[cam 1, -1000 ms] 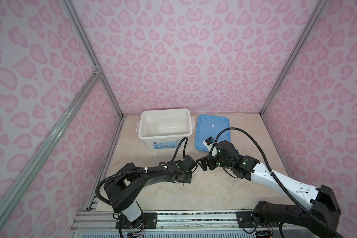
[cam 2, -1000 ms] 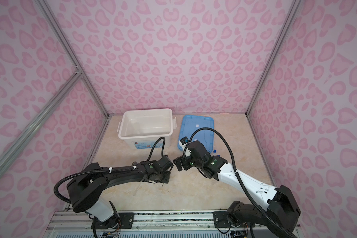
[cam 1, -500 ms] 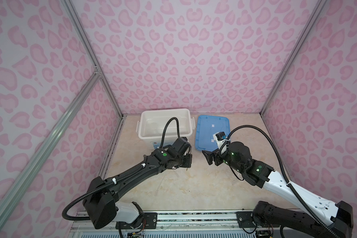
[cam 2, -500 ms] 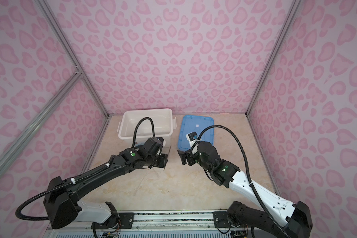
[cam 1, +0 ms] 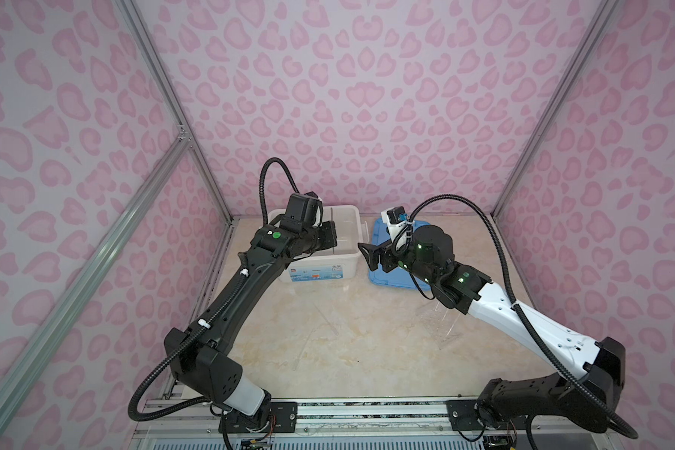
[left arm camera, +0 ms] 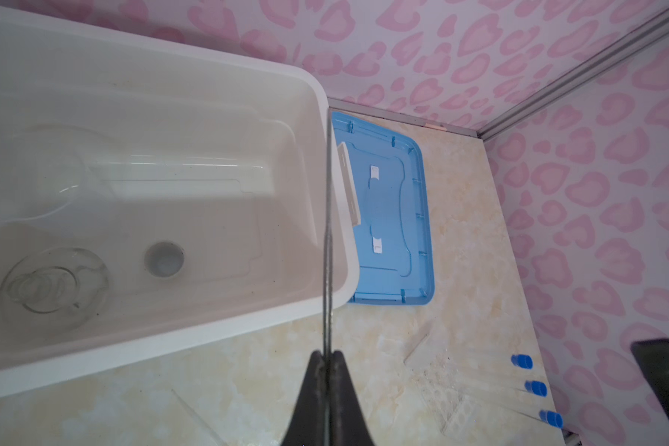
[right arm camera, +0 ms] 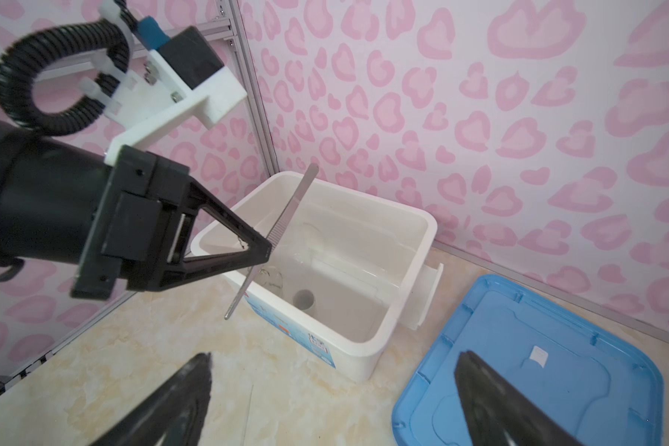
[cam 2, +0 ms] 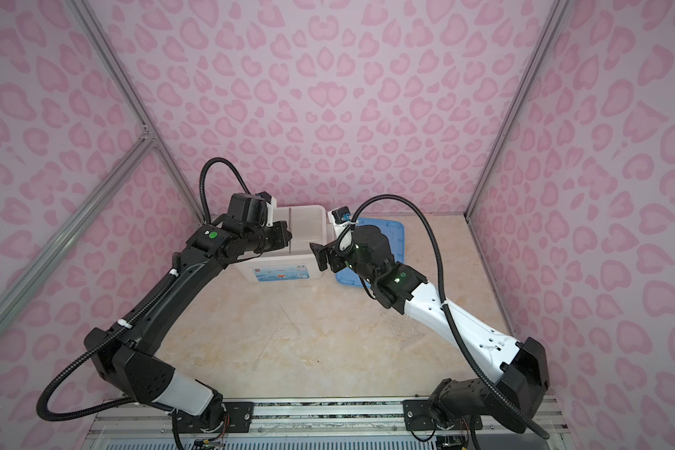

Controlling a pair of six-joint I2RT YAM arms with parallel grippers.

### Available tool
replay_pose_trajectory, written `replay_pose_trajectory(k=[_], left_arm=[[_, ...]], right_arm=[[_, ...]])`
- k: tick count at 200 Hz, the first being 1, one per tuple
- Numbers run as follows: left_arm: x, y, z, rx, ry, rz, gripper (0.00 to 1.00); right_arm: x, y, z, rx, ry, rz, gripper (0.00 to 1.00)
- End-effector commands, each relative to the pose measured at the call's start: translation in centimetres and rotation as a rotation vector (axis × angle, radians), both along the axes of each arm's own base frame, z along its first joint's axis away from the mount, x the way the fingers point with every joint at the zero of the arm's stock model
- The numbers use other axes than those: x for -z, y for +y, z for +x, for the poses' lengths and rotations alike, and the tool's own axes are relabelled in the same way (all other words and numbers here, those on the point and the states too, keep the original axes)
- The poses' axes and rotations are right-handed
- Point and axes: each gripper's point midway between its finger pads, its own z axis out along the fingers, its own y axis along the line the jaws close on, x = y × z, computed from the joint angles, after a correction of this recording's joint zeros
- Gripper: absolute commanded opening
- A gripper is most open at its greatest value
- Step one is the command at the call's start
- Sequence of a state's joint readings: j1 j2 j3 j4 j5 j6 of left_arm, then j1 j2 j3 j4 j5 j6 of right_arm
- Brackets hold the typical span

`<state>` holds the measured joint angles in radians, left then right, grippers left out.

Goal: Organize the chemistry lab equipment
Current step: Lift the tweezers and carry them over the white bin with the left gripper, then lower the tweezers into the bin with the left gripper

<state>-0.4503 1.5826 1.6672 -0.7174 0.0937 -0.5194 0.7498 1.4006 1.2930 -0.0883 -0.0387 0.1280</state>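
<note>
The white bin's bottom (left arm camera: 219, 234) is free beside the small grey round object, so I go on lowering the tweezers there with my left gripper and let them go at the bottom.
My left gripper (left arm camera: 327, 353) is shut on thin metal tweezers (left arm camera: 328, 231), which it holds above the near right part of the white bin (left arm camera: 209, 61). In the right wrist view the tweezers (right arm camera: 282, 216) slant across the left gripper (right arm camera: 265, 251). Inside the bin lie a clear flask (left arm camera: 51, 285), a small grey round object and a clear beaker (left arm camera: 170, 173) on its side. My right gripper (right arm camera: 335, 359) stands open and empty over the table, between the bin and the lid. Three blue-capped test tubes (left arm camera: 535, 387) sit by the clear rack (cam 1: 441, 323). A thin glass rod (right arm camera: 249, 409) lies on the table.
The flat blue lid (cam 1: 390, 278) lies to the right of the bin (cam 1: 320, 259), partly under my right arm. Pink patterned walls with metal posts close in the table on three sides. In both top views the two grippers (cam 2: 287, 237) (cam 2: 320, 257) are close together.
My left arm has risen from the table and swung back over the bin with the tweezers in its grip. The right gripper has lifted and moved forward toward the bin, still open.
</note>
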Motion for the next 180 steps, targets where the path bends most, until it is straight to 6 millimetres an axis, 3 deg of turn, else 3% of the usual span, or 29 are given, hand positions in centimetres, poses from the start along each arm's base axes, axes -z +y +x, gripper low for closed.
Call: replay_pose_trajectory(k=[1, 43, 73, 91, 96, 124, 180], left_arm=[[1.3, 0.6, 1.7, -0.041, 0.038, 0.034, 0.03], [5.2, 0.1, 6.3, -0.102, 0.125, 0.010, 0.03], [9.0, -0.2, 8.4, -0.112, 0.185, 0.002, 0.03], [11.0, 0.3, 9.5, -0.139, 0.209, 0.017, 0.03], [11.6, 0.6, 9.8, -0.148, 0.218, 0.022, 0.03], [14.7, 1.8, 11.0, -0.196, 0.259, 0.030, 0.03], [18.3, 2.7, 11.8, -0.222, 0.295, 0.078, 0.03]], right_arm=[[0.6, 1.4, 1.2, -0.024, 0.033, 0.005, 0.99], [2.1, 2.3, 5.1, -0.010, 0.094, 0.047, 0.98], [2.9, 2.2, 7.6, 0.010, 0.111, 0.082, 0.99], [3.8, 2.4, 8.2, 0.000, 0.119, 0.080, 0.99], [2.5, 2.6, 8.5, -0.001, 0.099, 0.094, 0.99], [3.0, 2.9, 8.9, -0.014, 0.114, 0.082, 0.99], [4.7, 3.5, 8.7, -0.037, 0.144, 0.096, 0.98]])
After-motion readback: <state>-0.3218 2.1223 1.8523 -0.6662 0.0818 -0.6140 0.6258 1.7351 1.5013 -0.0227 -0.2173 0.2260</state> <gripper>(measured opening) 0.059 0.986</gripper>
